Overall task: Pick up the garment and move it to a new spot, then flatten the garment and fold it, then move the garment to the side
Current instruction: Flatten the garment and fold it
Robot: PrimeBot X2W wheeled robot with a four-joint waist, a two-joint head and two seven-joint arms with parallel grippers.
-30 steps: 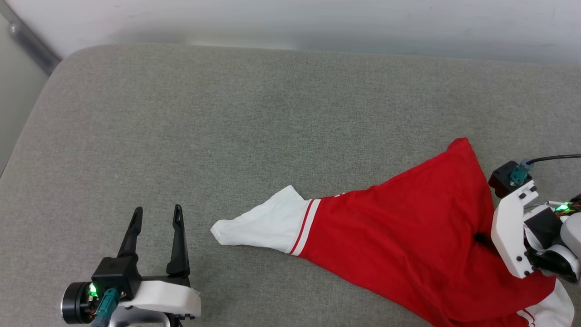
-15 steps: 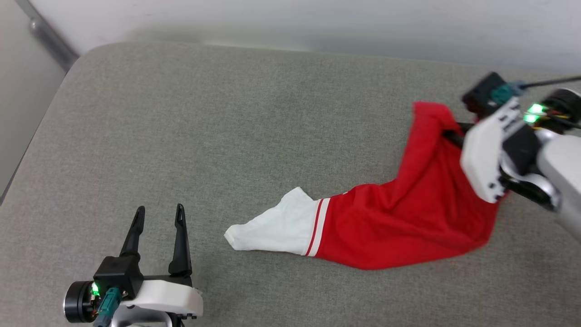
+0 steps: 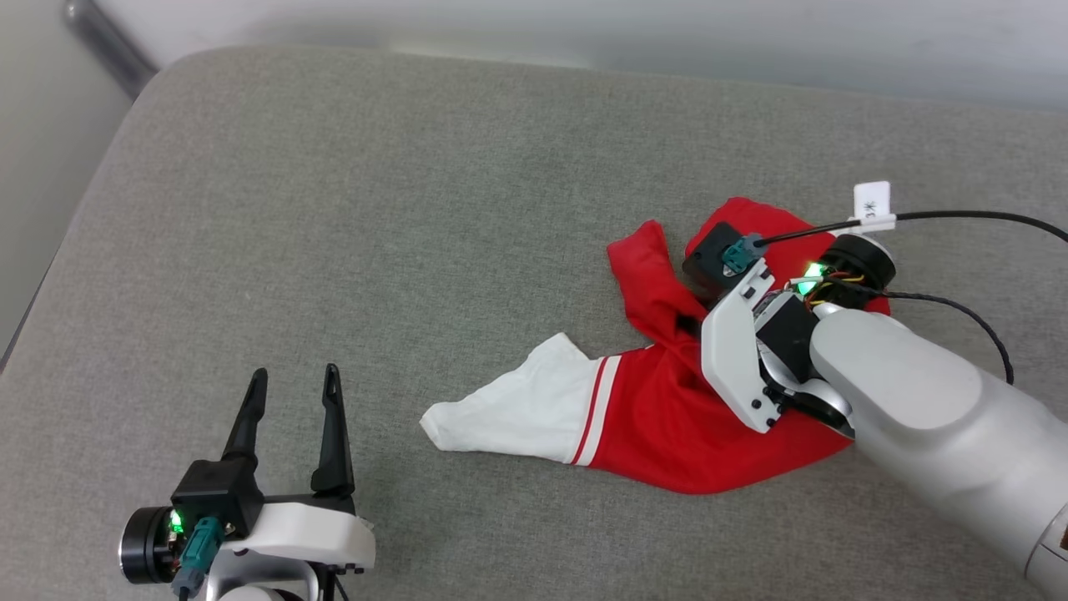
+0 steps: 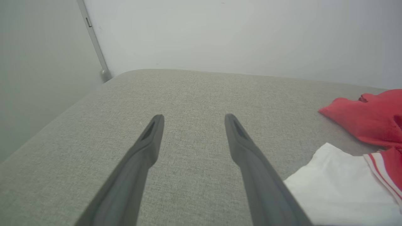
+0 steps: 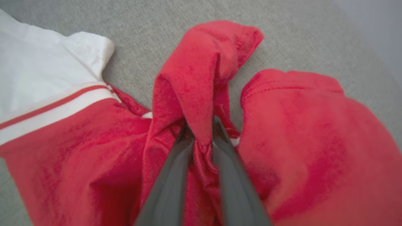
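The garment's striped trim has a sporty look and its upturned red cloth is plain, so I expect to find lettering hidden underneath when I lift it.
The garment lies bunched on the grey cushion, red with a white sleeve and red-white striped trim pointing left. My right gripper reaches into its upper folds, the fingertips buried in cloth. In the right wrist view the right gripper is shut on a raised fold of the red garment. My left gripper stands open at the lower left, apart from the sleeve. From the left wrist view, the left gripper holds nothing, and the garment sits at the right edge.
A pale wall runs along the cushion's far edge, with a dark pole at the upper left corner. A black cable with a white tag trails from my right wrist. Bare cushion spreads left and behind the garment.
My right gripper has closed on the red cloth, lifted it back, then carried it leftward and down, bunching the garment. The white sleeve stayed put. The camera shifted slightly. The left arm is unchanged.
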